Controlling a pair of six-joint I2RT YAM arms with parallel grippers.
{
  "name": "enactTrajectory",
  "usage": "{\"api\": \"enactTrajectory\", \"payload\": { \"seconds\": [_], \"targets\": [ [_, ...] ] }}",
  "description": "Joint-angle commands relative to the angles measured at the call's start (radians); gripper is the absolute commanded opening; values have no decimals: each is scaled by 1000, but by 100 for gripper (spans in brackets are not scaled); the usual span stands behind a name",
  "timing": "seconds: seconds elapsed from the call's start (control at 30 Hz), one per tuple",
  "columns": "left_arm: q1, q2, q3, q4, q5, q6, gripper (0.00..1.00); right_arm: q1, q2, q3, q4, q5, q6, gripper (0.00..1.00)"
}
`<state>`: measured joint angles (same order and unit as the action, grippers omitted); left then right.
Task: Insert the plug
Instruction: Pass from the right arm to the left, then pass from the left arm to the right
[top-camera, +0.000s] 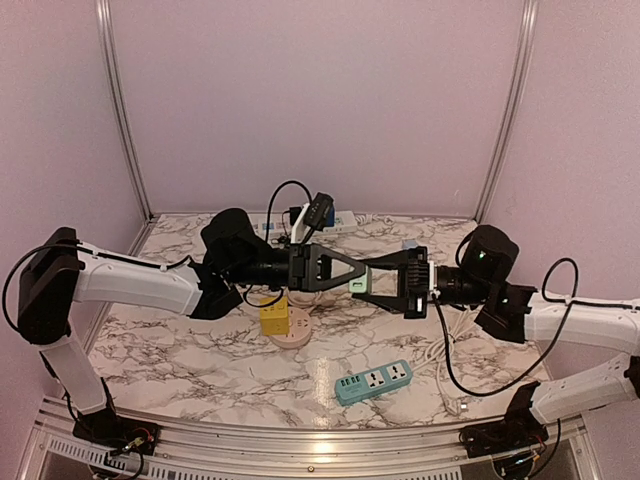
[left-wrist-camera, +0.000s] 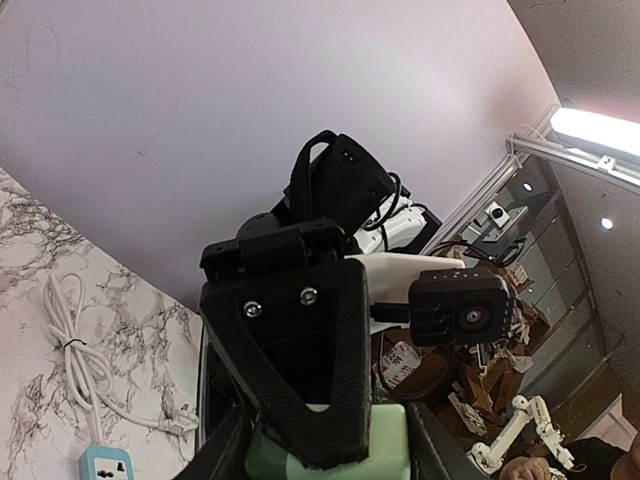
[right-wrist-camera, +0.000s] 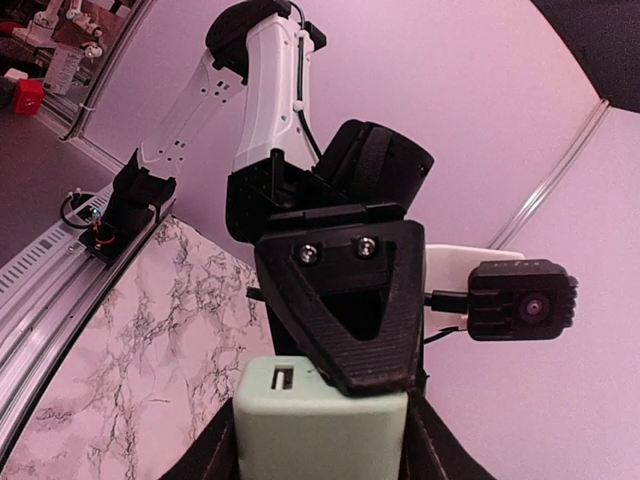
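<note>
The plug's slot side (right-wrist-camera: 286, 378) leans away from the palm of my right gripper, so next my right gripper turns and grips the plug squarely while my left gripper holds it.
The plug (top-camera: 357, 284) is a pale green cube with a USB slot on one face, held in the air above the middle of the marble table (top-camera: 190, 365). My left gripper (top-camera: 350, 271) and right gripper (top-camera: 368, 288) meet tip to tip around it from opposite sides. In the left wrist view the plug (left-wrist-camera: 400, 450) sits between my left gripper's (left-wrist-camera: 330, 455) dark fingers, touching both. In the right wrist view the plug (right-wrist-camera: 320, 430) fills my right gripper (right-wrist-camera: 320, 445), and a triangular left finger (right-wrist-camera: 350, 310) lies across its top edge.
A teal power strip (top-camera: 373, 381) lies on the table near the front, right of centre, with its white cable (left-wrist-camera: 75, 340) coiled nearby. A yellow block on a pink round base (top-camera: 280, 322) sits under the left arm. A white power strip (top-camera: 322, 222) lies at the back wall.
</note>
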<state>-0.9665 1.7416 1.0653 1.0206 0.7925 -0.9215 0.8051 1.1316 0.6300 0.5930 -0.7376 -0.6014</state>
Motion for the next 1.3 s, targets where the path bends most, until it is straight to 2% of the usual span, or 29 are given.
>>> {"api": "enactTrajectory", "payload": {
  "seconds": [0.0, 0.2, 0.5, 0.67, 0.97, 1.1, 1.27],
  "targets": [
    [-11, -28, 13, -116, -30, 81, 44, 6, -27, 109, -198, 87, -56, 49],
    [-11, -43, 8, -146, -50, 98, 42, 6, -38, 153, -321, 131, -72, 64],
    [-11, -70, 25, -328, -103, 189, 43, 7, 8, 335, -693, 200, -120, 63],
    [-11, -84, 28, -392, -132, 226, 43, 8, 16, 374, -755, 191, -117, 59],
    [-11, -81, 23, -440, -158, 245, 43, 49, 52, 401, -792, 240, -132, 44],
    [-11, -83, 16, -443, -169, 249, 43, 51, 82, 423, -811, 242, -131, 26],
    [-10, -86, 5, -448, -180, 255, 44, 53, 81, 417, -785, 223, -109, 16]
  ]
}}
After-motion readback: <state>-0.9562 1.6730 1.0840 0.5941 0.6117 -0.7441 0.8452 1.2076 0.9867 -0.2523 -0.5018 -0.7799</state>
